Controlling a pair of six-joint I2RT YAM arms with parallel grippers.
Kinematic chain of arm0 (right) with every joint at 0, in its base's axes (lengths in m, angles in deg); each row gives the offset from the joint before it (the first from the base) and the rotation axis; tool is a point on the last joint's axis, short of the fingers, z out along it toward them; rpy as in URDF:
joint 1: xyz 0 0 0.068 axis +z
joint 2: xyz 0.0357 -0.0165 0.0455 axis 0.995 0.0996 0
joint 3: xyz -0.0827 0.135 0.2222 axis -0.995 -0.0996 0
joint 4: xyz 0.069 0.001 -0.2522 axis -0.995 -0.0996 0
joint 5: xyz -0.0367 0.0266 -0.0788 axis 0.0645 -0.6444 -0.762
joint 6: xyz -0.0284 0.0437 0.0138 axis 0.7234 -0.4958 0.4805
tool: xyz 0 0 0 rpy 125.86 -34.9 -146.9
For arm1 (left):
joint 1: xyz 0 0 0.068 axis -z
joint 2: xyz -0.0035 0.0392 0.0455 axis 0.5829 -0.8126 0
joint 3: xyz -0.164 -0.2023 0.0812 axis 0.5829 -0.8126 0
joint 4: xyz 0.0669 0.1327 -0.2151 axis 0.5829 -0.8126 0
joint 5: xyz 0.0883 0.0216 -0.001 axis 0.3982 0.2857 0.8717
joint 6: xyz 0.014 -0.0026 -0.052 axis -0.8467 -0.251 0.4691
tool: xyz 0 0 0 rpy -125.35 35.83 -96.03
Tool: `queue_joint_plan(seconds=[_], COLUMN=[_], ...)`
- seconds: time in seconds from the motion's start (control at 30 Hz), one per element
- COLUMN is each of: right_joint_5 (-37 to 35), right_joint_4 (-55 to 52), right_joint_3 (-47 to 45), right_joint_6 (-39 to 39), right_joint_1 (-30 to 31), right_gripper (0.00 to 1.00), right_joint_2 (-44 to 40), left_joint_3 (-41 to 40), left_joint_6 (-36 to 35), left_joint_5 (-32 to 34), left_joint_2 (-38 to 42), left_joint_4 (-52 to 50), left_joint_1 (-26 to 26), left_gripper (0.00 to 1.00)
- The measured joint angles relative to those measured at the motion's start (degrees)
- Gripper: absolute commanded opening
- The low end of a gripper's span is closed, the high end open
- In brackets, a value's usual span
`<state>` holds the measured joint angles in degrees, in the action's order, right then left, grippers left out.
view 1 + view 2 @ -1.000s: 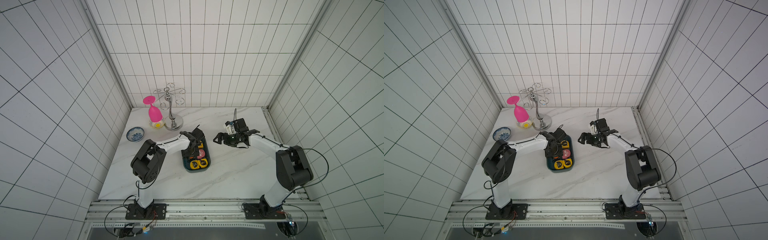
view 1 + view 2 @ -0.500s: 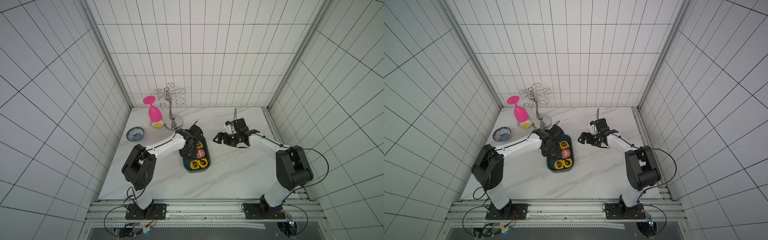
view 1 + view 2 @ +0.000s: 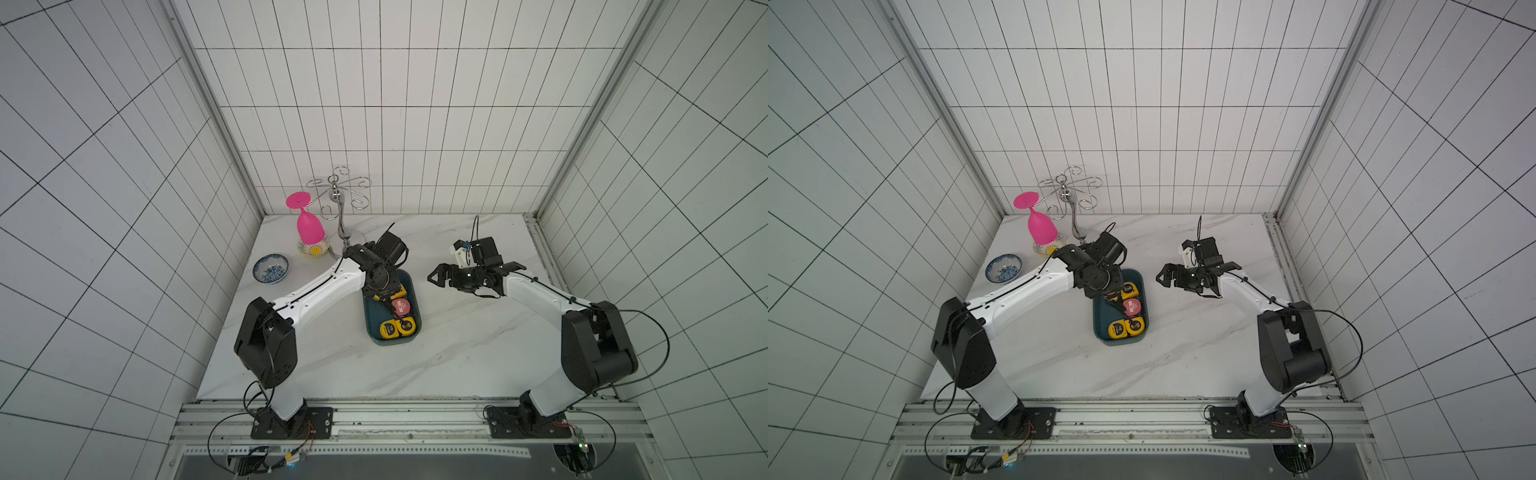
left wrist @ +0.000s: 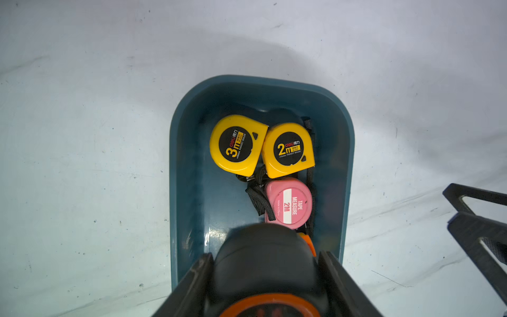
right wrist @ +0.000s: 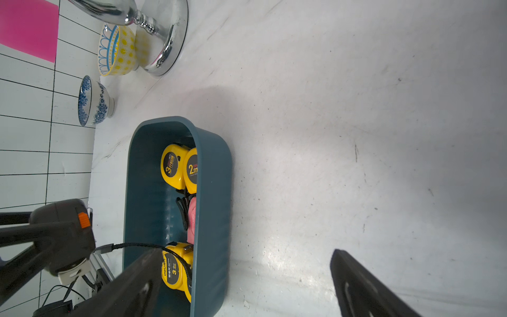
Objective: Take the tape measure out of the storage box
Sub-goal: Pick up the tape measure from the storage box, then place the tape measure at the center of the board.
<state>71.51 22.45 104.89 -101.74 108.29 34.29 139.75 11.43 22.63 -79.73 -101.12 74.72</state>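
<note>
The black tape measure [image 5: 60,227] sticks out free of my left gripper's fingers, so my open right gripper continues toward its loose end [image 5: 80,247] until the fingers straddle it.
My left gripper [image 4: 264,274] is shut on a black tape measure [image 4: 263,260] with orange trim, held above the far end of the dark teal storage box [image 4: 192,192]. The right wrist view shows this tape measure [image 5: 63,233] raised beside the box [image 5: 214,192], its black strap trailing over the rim. Two yellow tape measures [image 4: 236,145] and a pink one [image 4: 289,204] lie in the box, and two more yellow ones lie at the far end. In both top views the left gripper [image 3: 384,293] [image 3: 1108,293] hangs over the box [image 3: 371,328]. My right gripper [image 3: 436,277] is open and empty, right of the box.
A blue-and-white bowl [image 3: 270,269] stands at the left edge of the marble table. A pink goblet [image 3: 309,226] hangs upside down from a chrome rack [image 3: 341,208] over a yellow-patterned bowl [image 3: 313,249] at the back left. Tiled walls close in three sides.
The left arm's elbow has swung out to the left and toward the front, while its gripper stays over the box's far end with the tape measure. The right arm has moved slightly, its gripper rising a little.
</note>
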Motion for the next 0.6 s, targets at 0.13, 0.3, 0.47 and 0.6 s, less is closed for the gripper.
queue_joint_plan(seconds=[0.13, 0.3, 0.47, 0.6], right_joint_5=[0.1, 0.3, 0.4, 0.5], right_joint_4=[0.7, 2.9, 7.2, 12.1], right_joint_3=[-1.1, -3.7, -7.1, -10.6], right_joint_6=[-0.2, -1.1, -2.5, -3.8], right_joint_1=[0.0, 0.0, 0.4, 1.0], right_gripper=[0.99, 0.99, 0.99, 0.99], right_joint_2=[-2.0, -6.2, -12.2, -16.7], left_joint_3=[2.8, 7.6, 11.3, 12.5], left_joint_6=[0.7, 2.2, 4.9, 8.0], left_joint_5=[-0.2, -1.5, -3.2, -5.5], left_joint_2=[0.7, 0.9, 0.9, 0.4], left_joint_4=[-1.0, -0.6, 1.8, 4.7], left_joint_1=[0.0, 0.0, 0.0, 0.0], left_gripper=[0.02, 0.00, 0.00, 0.00])
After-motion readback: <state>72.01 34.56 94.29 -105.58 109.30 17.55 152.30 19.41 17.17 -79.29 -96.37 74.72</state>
